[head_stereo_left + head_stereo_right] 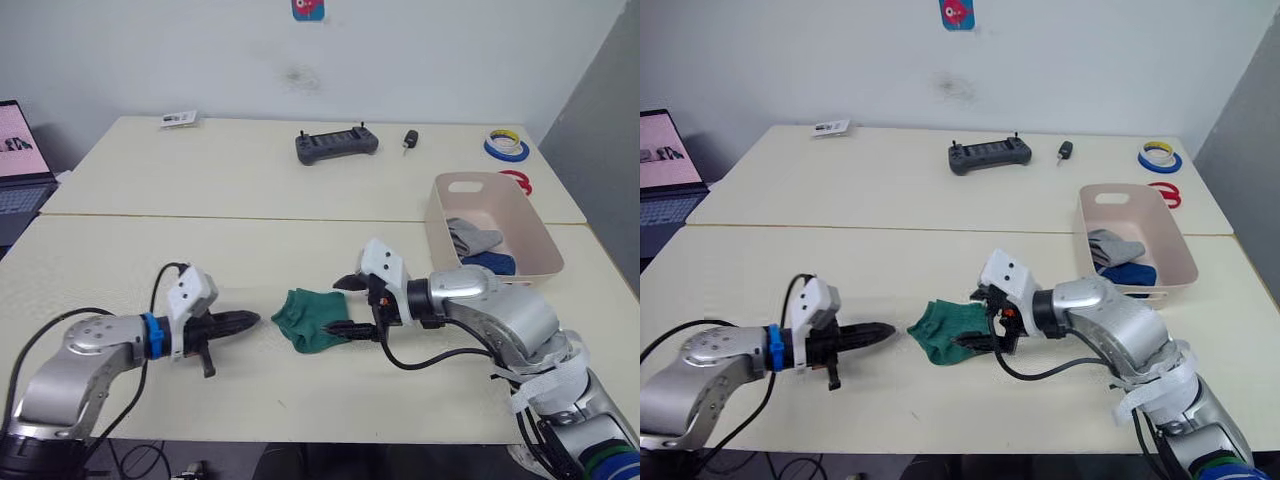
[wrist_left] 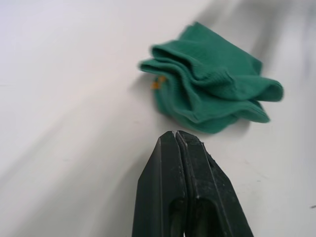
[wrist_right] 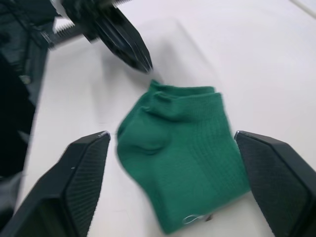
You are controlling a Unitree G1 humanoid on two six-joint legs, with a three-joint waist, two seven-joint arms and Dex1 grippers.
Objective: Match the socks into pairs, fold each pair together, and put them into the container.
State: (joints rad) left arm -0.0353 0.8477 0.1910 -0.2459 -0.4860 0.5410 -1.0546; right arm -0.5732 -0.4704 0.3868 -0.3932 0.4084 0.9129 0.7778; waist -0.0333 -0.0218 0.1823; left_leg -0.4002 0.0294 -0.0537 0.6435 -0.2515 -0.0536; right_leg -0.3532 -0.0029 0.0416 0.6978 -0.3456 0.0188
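My gripper will carry the folded green socks (image 1: 310, 320) over, and they will stay a compact bundle because the fingers will pinch the folded layers together.
A folded bundle of green socks (image 1: 310, 318) lies on the near table, a small yellow mark (image 2: 158, 84) showing at its edge. My right gripper (image 1: 344, 305) is open just to the bundle's right, one finger at each side of its right end, not closed on it. My left gripper (image 1: 250, 320) is shut and empty, its tips a short way left of the bundle. The pale pinkish-beige container (image 1: 535, 215) stands at the right edge of the table, holding a grey sock (image 1: 473, 238) and a dark blue sock (image 1: 490, 263).
On the far table lie a black controller (image 1: 336, 144), a small dark object (image 1: 410, 139), tape rolls (image 1: 507, 146) and a small card (image 1: 179, 119). A laptop (image 1: 20, 170) stands at the far left. A seam joins the two tables.
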